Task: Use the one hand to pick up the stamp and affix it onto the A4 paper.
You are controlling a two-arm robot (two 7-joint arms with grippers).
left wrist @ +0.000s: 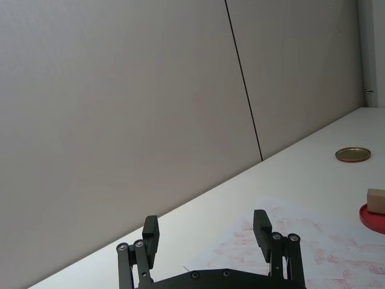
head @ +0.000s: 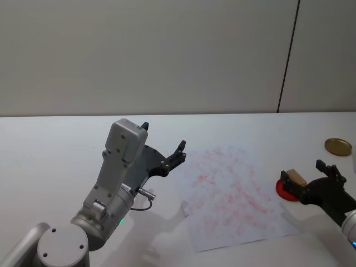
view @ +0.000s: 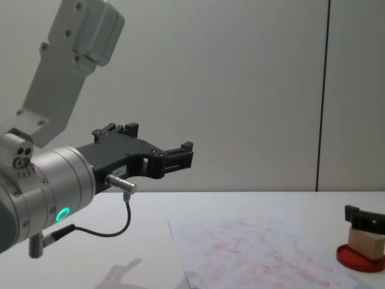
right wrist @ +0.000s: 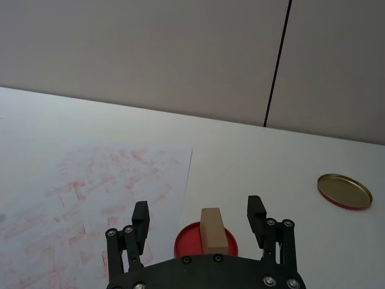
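Observation:
The stamp (right wrist: 213, 231) stands within the red ink pad's wider rim (right wrist: 187, 238), so I expect the stamp to come loose and the pad to stay put when I lift.
The stamp (head: 295, 178), a small tan wooden block, stands on a round red ink pad (head: 284, 191) just right of the A4 paper (head: 233, 189). My right gripper (head: 307, 172) is open, with one finger on each side of the stamp and gaps between. In the right wrist view the stamp (right wrist: 213, 230) sits between the open fingers (right wrist: 140, 218), with the red-smudged paper (right wrist: 72, 198) beside it. The chest view shows the stamp (view: 366, 242) on the pad (view: 360, 259). Raised above the table, left of the paper, my left gripper (head: 163, 137) is open and empty.
A flat gold lid (head: 338, 146) lies on the white table, behind and right of the ink pad. A grey wall runs behind the table. The left arm's silver body (view: 54, 198) with a green ring light stands large at the left.

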